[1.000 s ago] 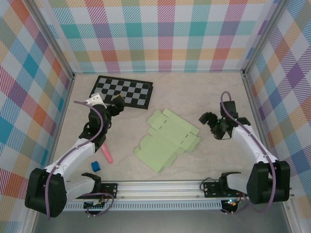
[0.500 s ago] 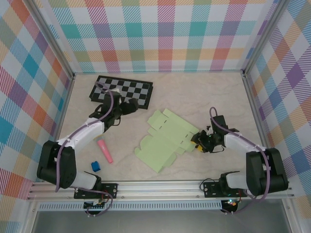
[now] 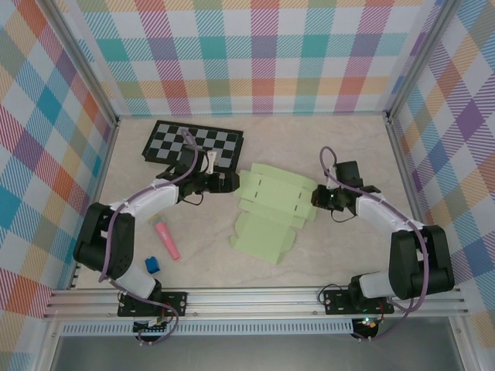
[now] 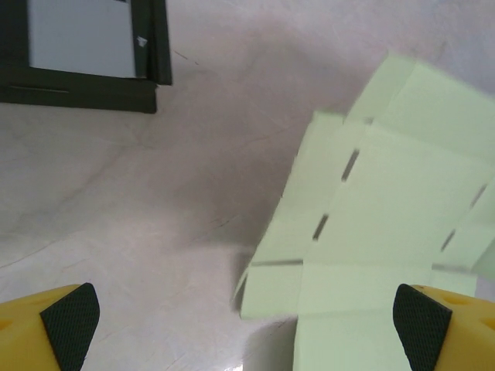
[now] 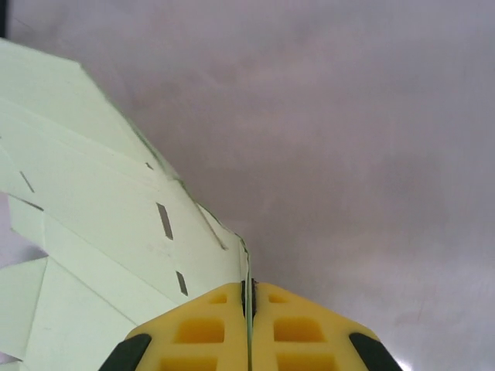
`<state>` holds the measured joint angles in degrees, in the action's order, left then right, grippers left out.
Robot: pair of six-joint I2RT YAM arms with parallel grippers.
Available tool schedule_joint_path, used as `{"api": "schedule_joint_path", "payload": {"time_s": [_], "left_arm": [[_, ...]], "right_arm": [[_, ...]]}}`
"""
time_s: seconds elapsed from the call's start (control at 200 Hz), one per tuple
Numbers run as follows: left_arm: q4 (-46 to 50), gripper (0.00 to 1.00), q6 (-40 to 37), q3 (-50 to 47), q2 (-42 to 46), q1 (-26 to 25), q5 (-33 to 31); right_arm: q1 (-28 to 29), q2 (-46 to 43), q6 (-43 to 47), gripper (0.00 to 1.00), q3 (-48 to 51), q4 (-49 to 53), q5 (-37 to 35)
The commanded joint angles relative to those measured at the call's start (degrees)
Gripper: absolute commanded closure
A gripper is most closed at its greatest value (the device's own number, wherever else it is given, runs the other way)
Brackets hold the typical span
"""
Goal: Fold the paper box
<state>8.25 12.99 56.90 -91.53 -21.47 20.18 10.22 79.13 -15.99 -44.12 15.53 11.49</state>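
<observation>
Next, my right gripper turns the paper box (image 3: 277, 194) before my left gripper pinches the paper box's side flap (image 3: 246, 186), since that flap slants across my left gripper's fingers.
The paper box (image 3: 272, 215), a pale green die-cut card with flaps and slots, lies spread open, nearly flat, in the middle of the table. My right gripper (image 3: 318, 199) is shut on its right edge. In the right wrist view the yellow jaws (image 5: 249, 291) pinch a thin edge of the card (image 5: 100, 232), which runs off to the left. My left gripper (image 3: 229, 182) stands wide open just off the card's back left corner. Its two pads sit at the bottom corners of the left wrist view (image 4: 246, 328), with the card (image 4: 387, 224) reaching in between them from the right.
A black-and-grey checkerboard (image 3: 193, 145) lies at the back left, its corner (image 4: 85, 54) close behind my left gripper. A pink marker (image 3: 167, 239) and a small blue object (image 3: 152, 264) lie at the front left. Plaid walls close in three sides.
The right gripper moved in to the card's right edge and shut on it. The card shifted and turned counter-clockwise, still spread open. The left arm stretched right from the checkerboard to the card's left corner, still open.
</observation>
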Motion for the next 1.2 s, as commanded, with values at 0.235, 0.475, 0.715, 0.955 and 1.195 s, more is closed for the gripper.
{"api": "schedule_joint_path", "payload": {"time_s": [0.235,0.475,0.715,0.955,1.195], "left_arm": [[-9.5,0.00,-8.4,1.6,-6.1,0.0,3.0],[-15.5,0.11,-8.1,-4.1,-4.6,-0.1,5.0],[-18.2,0.12,-6.2,-8.6,-0.4,-0.7,12.7],[-25.1,0.10,2.8,-9.9,-3.6,-1.9,17.1],[-34.5,0.00,7.7,-15.9,-2.0,-6.0,15.5]], "right_arm": [[0.3,12.2,41.8,1.00,-13.7,-1.9,10.8],[0.0,15.7,53.8,1.00,-19.0,3.6,8.8],[-3.3,21.6,55.4,1.00,-25.6,8.2,12.4],[-4.1,25.1,53.1,1.00,-30.6,10.3,11.9],[-6.2,27.3,43.6,1.00,-32.0,9.5,9.0]]}}
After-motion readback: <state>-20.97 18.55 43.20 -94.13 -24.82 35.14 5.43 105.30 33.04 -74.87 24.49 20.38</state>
